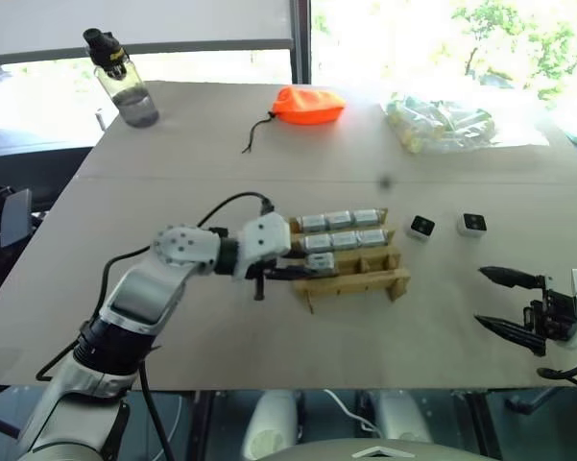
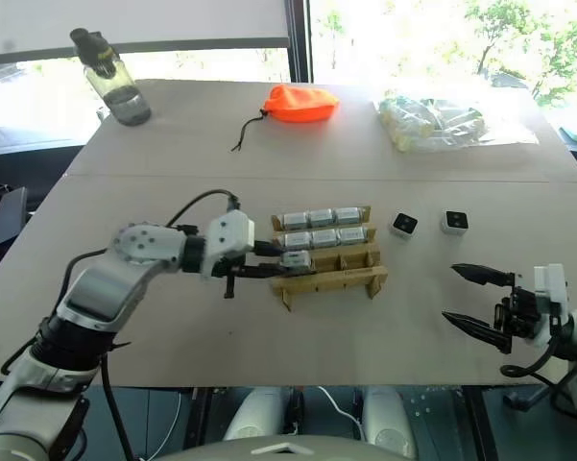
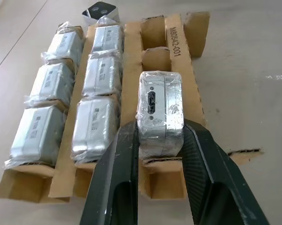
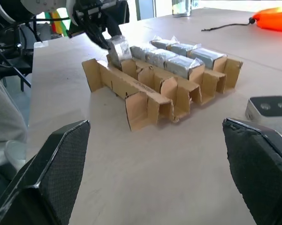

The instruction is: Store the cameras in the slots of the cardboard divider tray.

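Next, I pass the nearer camera (image 1: 421, 227) from my right gripper to my left gripper for the middle slot, because the loose cameras (image 1: 472, 225) are across the tray from my left gripper.
The cardboard divider tray (image 1: 374, 280) lies mid-table. Its two far rows each hold three wrapped silver cameras (image 1: 344, 238). My left gripper (image 1: 305, 271) is shut on another wrapped camera (image 3: 159, 110), which stands upright at the left-end slot of the near row with its lower end at the slot's mouth. The other two slots of that row hold nothing. Two loose cameras, white with black faces, lie on the table right of the tray (image 1: 421, 227) (image 1: 471, 224). My right gripper (image 1: 504, 303) hovers open over the table's right front, apart from the tray and holding nothing.
A water bottle (image 1: 123, 79) stands at the far left. An orange pouch (image 1: 309, 105) with a cord lies at the far middle, and a clear plastic bag (image 1: 442, 123) lies at the far right. The table's front edge runs just below both arms.
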